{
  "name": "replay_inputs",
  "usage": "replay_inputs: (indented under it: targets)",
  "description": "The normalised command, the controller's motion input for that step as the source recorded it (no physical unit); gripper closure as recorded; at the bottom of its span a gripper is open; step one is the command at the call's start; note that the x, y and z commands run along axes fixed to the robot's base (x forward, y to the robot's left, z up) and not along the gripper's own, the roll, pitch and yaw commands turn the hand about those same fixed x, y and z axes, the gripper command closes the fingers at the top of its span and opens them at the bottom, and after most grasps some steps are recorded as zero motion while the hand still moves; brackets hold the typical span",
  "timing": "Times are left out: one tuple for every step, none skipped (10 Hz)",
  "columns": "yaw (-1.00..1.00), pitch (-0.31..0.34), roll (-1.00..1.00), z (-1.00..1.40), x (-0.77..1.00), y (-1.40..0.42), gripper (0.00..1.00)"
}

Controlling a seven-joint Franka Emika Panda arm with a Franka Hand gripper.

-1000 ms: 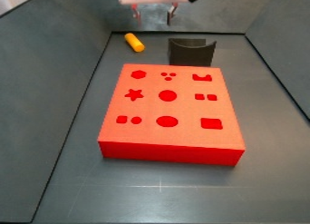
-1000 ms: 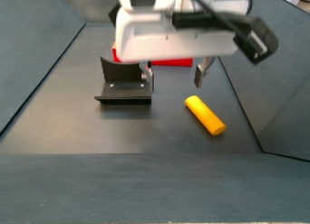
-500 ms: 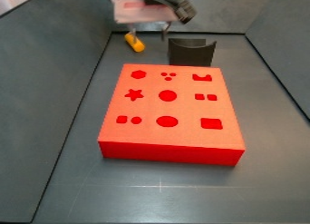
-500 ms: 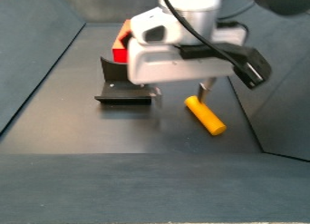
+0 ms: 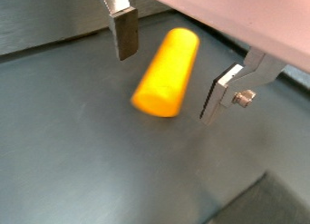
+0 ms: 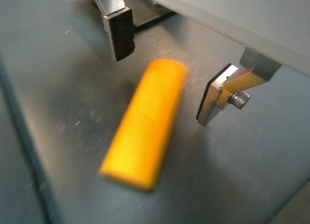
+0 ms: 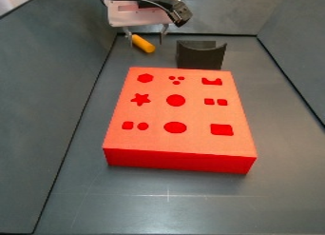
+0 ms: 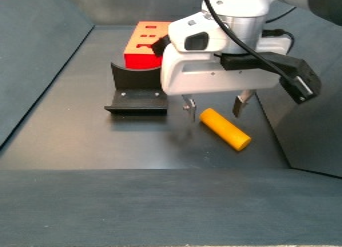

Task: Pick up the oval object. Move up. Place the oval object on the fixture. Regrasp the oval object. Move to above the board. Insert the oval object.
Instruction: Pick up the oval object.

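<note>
The dark fixture's top (image 7: 200, 48) dips between two raised corners, so the oval object (image 7: 143, 44) will rest cradled there when the robot sets it on the fixture.
The oval object (image 5: 166, 72) is an orange-yellow peg lying flat on the grey floor, seen in both wrist views (image 6: 144, 123) and both side views (image 7: 143, 44) (image 8: 225, 129). My gripper (image 5: 169, 69) hangs open just above it, a silver finger (image 5: 123, 33) on each side, with gaps between pads and peg. In a side view the gripper (image 8: 217, 108) straddles the peg's far end. The dark fixture (image 7: 200, 54) stands beside the peg. The red board (image 7: 178, 117) with shaped holes lies in front of the fixture.
Sloping grey walls (image 7: 51, 58) enclose the floor on all sides. In a side view the fixture (image 8: 136, 91) and the board (image 8: 142, 46) lie left of the gripper.
The gripper has moved over to the peg and come down lower, so its open fingers now flank it. The peg, fixture and board have not moved.
</note>
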Motion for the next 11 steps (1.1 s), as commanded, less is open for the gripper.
replay_inputs:
  targets:
    - [0.00, 0.000, 0.00, -0.04, 0.00, 0.00, 0.00]
    - [0.38, -0.044, 0.00, -0.33, 0.00, 0.00, 0.00]
    - [0.95, -0.056, 0.00, -0.31, 0.11, 0.00, 0.00]
    - [1.00, -0.053, 0.00, -0.29, 0.05, 0.00, 0.00]
    - [0.87, 0.000, 0.04, -0.18, 0.18, 0.00, 0.00]
    - [0.01, 0.000, 0.00, 0.00, 0.00, 0.00, 0.00]
    - [0.00, 0.000, 0.00, -0.04, 0.00, 0.00, 0.00]
    - [0.00, 0.000, 0.00, 0.00, 0.00, 0.00, 1.00]
    - [0.00, 0.000, 0.00, 0.00, 0.00, 0.00, 1.00]
    - [0.00, 0.000, 0.00, 0.00, 0.00, 0.00, 1.00]
    - [0.00, 0.000, 0.00, 0.00, 0.00, 0.00, 1.00]
